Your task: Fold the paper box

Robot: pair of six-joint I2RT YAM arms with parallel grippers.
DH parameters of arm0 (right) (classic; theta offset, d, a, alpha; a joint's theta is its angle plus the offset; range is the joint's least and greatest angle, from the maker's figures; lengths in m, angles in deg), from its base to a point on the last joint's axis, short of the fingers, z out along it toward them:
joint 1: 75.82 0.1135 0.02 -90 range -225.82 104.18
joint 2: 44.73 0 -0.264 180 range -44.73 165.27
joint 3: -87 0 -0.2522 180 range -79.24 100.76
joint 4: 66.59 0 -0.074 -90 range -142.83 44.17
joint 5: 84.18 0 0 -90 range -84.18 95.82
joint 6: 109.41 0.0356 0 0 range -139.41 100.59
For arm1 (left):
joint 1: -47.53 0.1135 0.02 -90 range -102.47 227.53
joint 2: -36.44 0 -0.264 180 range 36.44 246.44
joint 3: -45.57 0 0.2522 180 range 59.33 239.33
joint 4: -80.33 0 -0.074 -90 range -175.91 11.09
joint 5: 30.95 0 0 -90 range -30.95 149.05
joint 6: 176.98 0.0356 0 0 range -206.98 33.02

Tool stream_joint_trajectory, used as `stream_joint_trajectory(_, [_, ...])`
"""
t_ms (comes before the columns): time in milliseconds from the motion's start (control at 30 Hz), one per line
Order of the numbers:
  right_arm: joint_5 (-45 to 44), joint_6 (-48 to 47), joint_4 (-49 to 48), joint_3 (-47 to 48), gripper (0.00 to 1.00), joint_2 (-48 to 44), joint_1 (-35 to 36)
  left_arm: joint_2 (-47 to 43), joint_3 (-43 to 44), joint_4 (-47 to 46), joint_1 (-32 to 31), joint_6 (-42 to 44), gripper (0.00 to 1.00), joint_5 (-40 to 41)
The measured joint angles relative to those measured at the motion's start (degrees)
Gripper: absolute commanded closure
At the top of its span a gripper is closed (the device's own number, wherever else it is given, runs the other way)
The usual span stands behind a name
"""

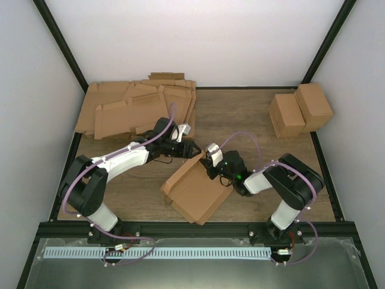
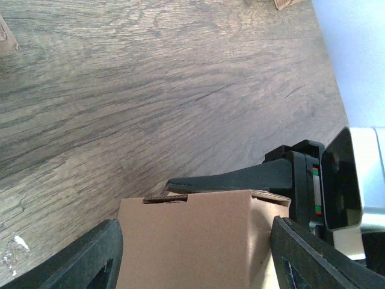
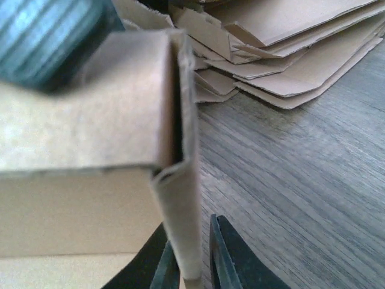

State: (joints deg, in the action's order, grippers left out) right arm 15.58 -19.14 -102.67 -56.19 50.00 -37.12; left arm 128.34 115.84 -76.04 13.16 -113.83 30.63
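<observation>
Next, my right gripper turns the box by the slanted box's far corner (image 1: 203, 153), which both grippers crowd, to free my left gripper for the wall's other end (image 1: 164, 191).
The paper box (image 1: 195, 191) lies partly folded in the middle of the table, shallow and brown, its far corner raised between the two arms. My left gripper (image 1: 191, 149) reaches that corner from the far side. In the left wrist view its fingers (image 2: 90, 259) stand wide apart with the box's end wall (image 2: 192, 241) between them, so my left gripper (image 2: 195, 256) is open. My right gripper (image 1: 207, 164) meets the same corner. Its jaws (image 3: 187, 247) straddle a thin upright wall (image 3: 183, 198) of the box. The left pad touches the wall and a small gap shows at the right pad.
A loose pile of flat die-cut cardboard sheets (image 1: 138, 108) covers the far left of the table and shows close behind the box (image 3: 289, 48). Two small blocky cartons (image 1: 299, 109) stand at the far right. Black frame posts and white walls border the table.
</observation>
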Motion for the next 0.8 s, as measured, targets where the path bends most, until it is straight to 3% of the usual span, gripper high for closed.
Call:
stream_joint_trajectory(133, [-0.35,0.44,-0.83,0.0,0.91,1.44,0.17,-0.07,-0.07,0.07,-0.02,0.04,0.31,0.17])
stream_joint_trajectory(233, [-1.07,0.66,-1.05,0.0,0.74,1.51,0.28,-0.09,-0.07,0.09,0.0,0.07,0.31,0.28])
stream_joint_trajectory(333, [-1.7,0.85,-1.53,0.0,0.72,1.81,0.28,-0.11,-0.07,0.13,-0.02,0.07,0.31,0.28])
stream_joint_trajectory(400, [-2.1,0.94,-1.88,0.0,0.76,2.12,0.28,-0.11,-0.07,0.13,0.0,0.07,0.31,0.28])
stream_joint_trajectory(467, [-2.38,0.85,-2.03,0.0,0.91,2.34,0.31,-0.11,-0.07,0.13,-0.02,0.07,0.31,0.26])
stream_joint_trajectory(533, [-2.4,1.25,-2.29,0.02,0.98,2.49,0.37,-0.11,-0.07,0.0,-0.02,0.04,0.31,0.33])
stream_joint_trajectory(633, [-2.97,0.96,-2.67,0.07,0.99,2.8,0.63,-0.11,-0.07,-0.07,-0.04,0.04,0.3,0.26])
stream_joint_trajectory(667, [-3.28,1.03,-2.75,0.07,0.98,2.84,0.7,-0.11,-0.07,-0.07,-0.07,0.04,0.3,0.31])
stream_joint_trajectory(800, [-4.15,1.7,-2.78,0.09,0.77,2.84,0.9,-0.11,-0.31,-0.39,-0.04,0.0,0.3,0.28])
